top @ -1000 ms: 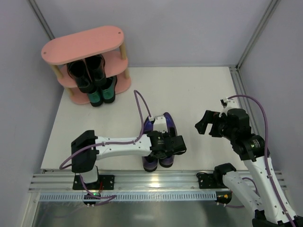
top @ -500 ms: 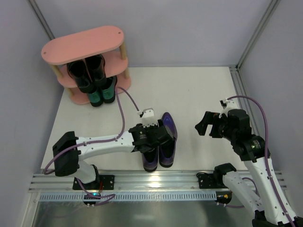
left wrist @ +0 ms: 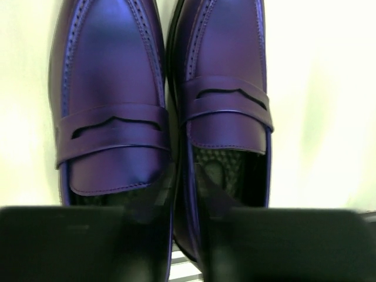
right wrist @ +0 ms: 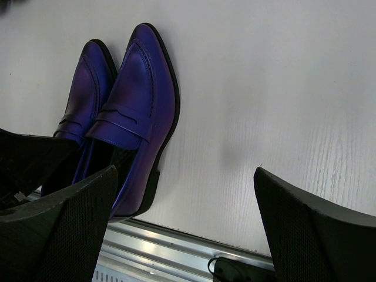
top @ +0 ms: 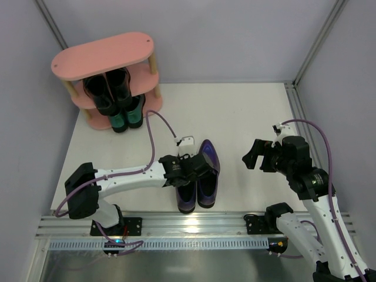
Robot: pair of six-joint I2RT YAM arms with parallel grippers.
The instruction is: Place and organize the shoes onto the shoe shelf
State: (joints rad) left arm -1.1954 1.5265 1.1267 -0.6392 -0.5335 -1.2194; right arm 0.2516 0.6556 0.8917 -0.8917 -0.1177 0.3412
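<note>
I can see that my left gripper is pinching both purple shoes, but the shelf-side shoe [top: 187, 204] is closer to the rail. I should grip only that shoe's strap [left wrist: 111, 133] and slide it level.
The purple shoes [top: 201, 179] stand side by side near the table's front edge, toes pointing away. My left gripper [top: 190, 169] is pinching them both. In the left wrist view both fingers [left wrist: 138, 241] are at the shoes, nearly shut, with the shoes' adjoining inner sides between them. My right gripper [top: 254, 154] hangs open to the right of the pair, holding nothing; its view shows the purple shoes [right wrist: 138, 100]. The pink shoe shelf [top: 103, 54] stands back left with black shoes [top: 108, 88] on its middle tier and teal shoes [top: 126, 117] at the bottom.
A metal rail [top: 194, 226] runs along the table's front edge just behind the shoes' heels. Grey walls close in the left, back and right sides. The shelf's top board carries nothing.
My left gripper drew back left over the purple shoes and settled on them, its jaws holding their adjoining inner sides. The right arm has not moved.
</note>
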